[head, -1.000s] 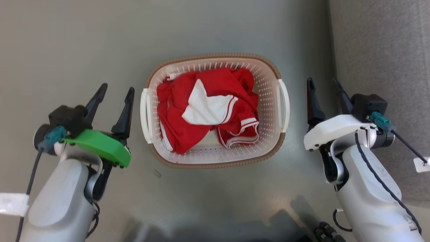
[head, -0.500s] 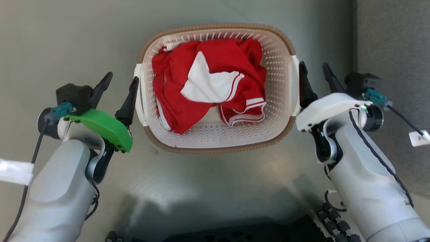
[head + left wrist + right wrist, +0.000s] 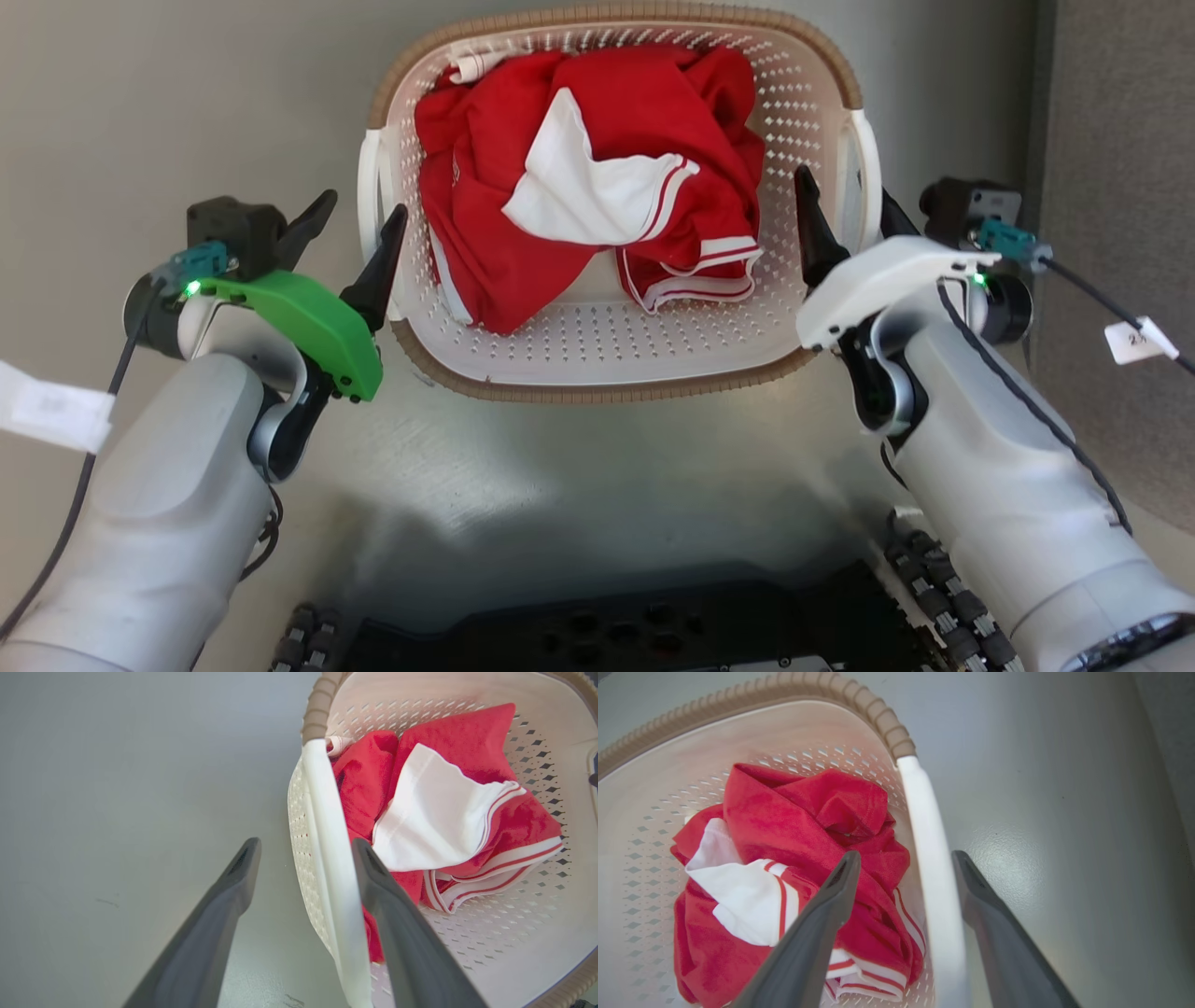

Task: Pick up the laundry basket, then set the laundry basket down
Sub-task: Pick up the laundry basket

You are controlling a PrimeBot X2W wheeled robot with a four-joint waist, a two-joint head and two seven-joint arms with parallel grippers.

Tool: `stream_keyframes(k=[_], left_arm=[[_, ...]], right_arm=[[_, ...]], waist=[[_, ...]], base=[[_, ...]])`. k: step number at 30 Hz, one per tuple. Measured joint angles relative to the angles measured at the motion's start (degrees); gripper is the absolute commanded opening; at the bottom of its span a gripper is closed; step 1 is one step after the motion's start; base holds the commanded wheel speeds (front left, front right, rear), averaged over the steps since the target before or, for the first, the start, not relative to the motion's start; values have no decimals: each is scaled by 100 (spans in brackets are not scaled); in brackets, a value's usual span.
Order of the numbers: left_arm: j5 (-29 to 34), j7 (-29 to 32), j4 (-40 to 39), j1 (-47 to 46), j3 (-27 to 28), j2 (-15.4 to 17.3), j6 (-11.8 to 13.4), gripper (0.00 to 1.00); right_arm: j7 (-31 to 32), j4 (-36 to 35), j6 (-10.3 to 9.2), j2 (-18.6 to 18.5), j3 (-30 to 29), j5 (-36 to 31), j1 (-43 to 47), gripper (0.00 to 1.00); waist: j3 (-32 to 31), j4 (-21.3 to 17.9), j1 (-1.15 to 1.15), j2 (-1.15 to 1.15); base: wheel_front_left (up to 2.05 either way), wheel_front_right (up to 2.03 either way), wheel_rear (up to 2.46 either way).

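Observation:
My gripper will lift the laundry basket up level, and the basket will keep its shape, because the white handles run flush into the basket's brown rim.
The laundry basket, cream-white and perforated with a brown rim band, stands on the grey floor and holds a red and white garment. My left gripper is open, one finger on each side of the basket's white left handle. In the left wrist view the handle runs between the fingers of that gripper. My right gripper is open too, straddling the right handle. The right wrist view shows that handle between the spread fingers of the gripper, the inner one over the garment.
My dark wheeled base lies along the bottom of the head view. A grey textured panel rises at the right, close behind the right arm. White tags hang on both wrist cables. Bare grey floor lies left of the basket.
The head camera has dropped closer, so the basket looks larger and higher. Both open grippers have closed in from beside the basket until each straddles a side handle.

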Motion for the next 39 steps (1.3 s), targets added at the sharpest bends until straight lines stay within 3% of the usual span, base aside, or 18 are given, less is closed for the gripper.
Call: stream_keyframes(k=[14, 16, 17, 18, 19, 20, 21, 22, 25, 39], left_arm=[[-375, 116, 277, -567, -587, 73, -3, 100], [-423, 108, 323, -615, -659, 69, -32, 100], [-454, 107, 334, -625, -680, 69, -44, 96], [-482, 87, 343, -640, -706, 68, -44, 89], [-506, 80, 350, -658, -743, 67, -44, 80], [-525, 56, 364, -675, -786, 66, -44, 64], [-552, 40, 381, -693, -826, 64, -45, 34], [-567, 33, 409, -710, -843, 62, -45, 0], [-659, -20, 482, -753, -882, 66, 16, 0], [-992, -197, 792, -911, -1263, 103, 16, 0]], right_arm=[[-9, 327, -10, -20, 477, 368, -559, 100], [-34, 350, -14, -21, 524, 434, -589, 78], [-49, 370, -33, -23, 544, 464, -595, 51], [-49, 392, -51, -25, 563, 486, -604, 41], [-49, 419, -51, -31, 578, 509, -614, 38], [-49, 458, -52, -32, 595, 536, -624, 38], [-47, 494, -52, -30, 617, 573, -641, 35], [-47, 517, -52, -29, 634, 598, -662, 24], [-46, 523, -51, -8, 697, 646, -725, 0], [-45, 571, -57, 29, 917, 820, -747, 0]], waist=[[429, 14, 0, 0], [455, 23, 0, 0], [460, 27, 0, 0], [465, 31, 0, 0], [468, 33, 0, 0], [470, 34, 0, 0], [470, 34, 0, 0], [470, 33, 0, 0], [460, 23, 0, 0], [288, -34, 0, 0]], base=[[0, 0, 0], [0, 0, 0], [0, 0, 0], [0, 0, 0], [0, 0, 0], [0, 0, 0], [0, 0, 0], [0, 0, 0], [0, 0, 0], [0, 0, 0]])
